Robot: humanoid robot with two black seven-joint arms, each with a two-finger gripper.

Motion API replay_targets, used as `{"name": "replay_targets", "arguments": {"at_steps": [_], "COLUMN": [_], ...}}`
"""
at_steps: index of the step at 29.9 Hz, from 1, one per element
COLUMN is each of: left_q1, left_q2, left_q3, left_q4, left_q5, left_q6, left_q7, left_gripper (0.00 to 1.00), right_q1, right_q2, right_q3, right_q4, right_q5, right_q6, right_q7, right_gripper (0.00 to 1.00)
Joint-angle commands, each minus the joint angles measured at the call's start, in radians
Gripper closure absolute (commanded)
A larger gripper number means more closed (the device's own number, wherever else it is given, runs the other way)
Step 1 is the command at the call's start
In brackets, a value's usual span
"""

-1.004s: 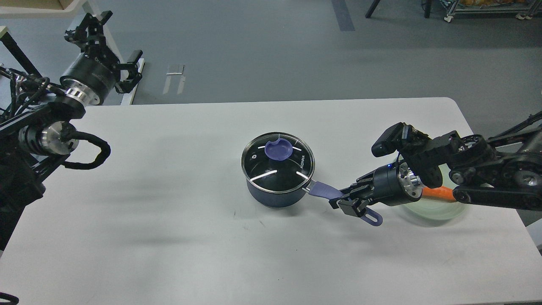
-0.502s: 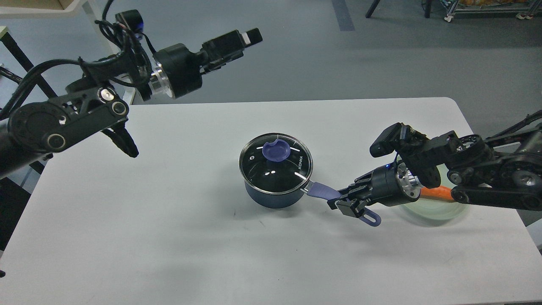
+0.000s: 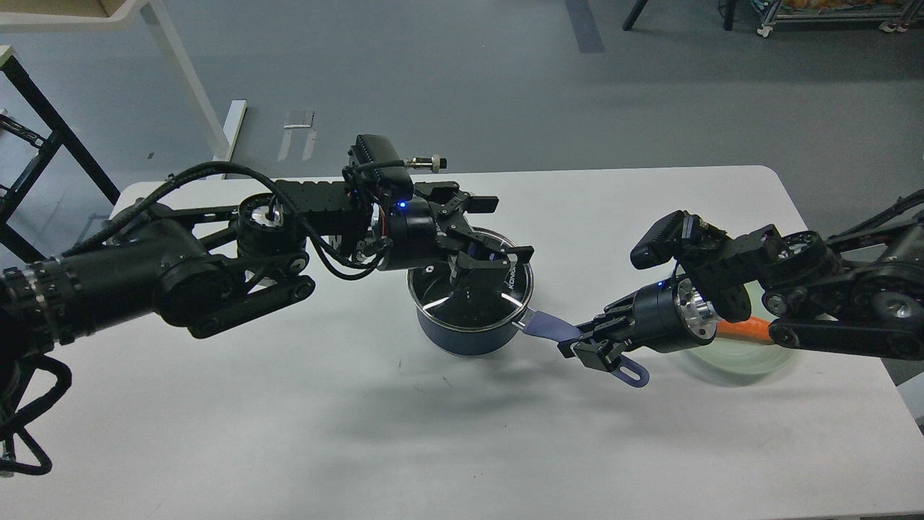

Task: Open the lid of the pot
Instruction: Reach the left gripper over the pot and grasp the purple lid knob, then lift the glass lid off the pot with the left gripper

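Observation:
I expect an empty pot (image 3: 468, 339) when I raise the glass lid, because only a plain dark inside (image 3: 474, 308) can be seen through it.
A dark blue pot (image 3: 462, 336) stands mid-table with a glass lid (image 3: 442, 290) on it. My left gripper (image 3: 511, 230) hangs right over the lid. Its fingers are spread apart and cover the lid's purple knob, which is almost fully hidden. I cannot tell whether the fingers touch the knob. My right gripper (image 3: 590, 345) is shut on the pot's purple handle (image 3: 546, 326), near the end with the loop (image 3: 635, 374).
A pale green plate (image 3: 747, 361) with an orange carrot (image 3: 743, 328) on it lies at the right, partly under my right arm. The white table (image 3: 289, 419) ends close behind the pot and at the right.
My left arm has swung from high at the back left down and to the right, so its gripper is now over the lid. The right gripper and the pot have stayed still.

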Motion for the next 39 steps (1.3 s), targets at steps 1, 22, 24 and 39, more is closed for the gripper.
{"name": "replay_targets", "arguments": {"at_steps": [1, 22, 24, 39], "left_q1": [0.003, 0.015, 0.016, -0.010], "left_q2": [-0.029, -0.026, -0.026, 0.035], "left_q3": [0.015, 0.178, 0.178, 0.169], "left_q4": [0.055, 0.160, 0.160, 0.146], "left_q5": [0.006, -0.004, -0.001, -0.024], "left_q6": [0.008, 0.123, 0.123, 0.134], "left_q7": [0.004, -0.055, -0.059, -0.065], "left_gripper": [0.02, 0.35, 0.40, 0.59], "right_q1": [-0.001, -0.001, -0.001, -0.002], "right_q2": [0.000, -0.002, -0.002, -0.002], "right_q3": [0.000, 0.001, 0.000, 0.000], "right_q4": [0.002, 0.002, 0.002, 0.000], "right_q5": [0.000, 0.000, 0.000, 0.000], "right_q6": [0.001, 0.001, 0.001, 0.001], "right_q7": [0.000, 0.000, 0.000, 0.000], "right_gripper": [0.76, 0.76, 0.76, 0.76]}}
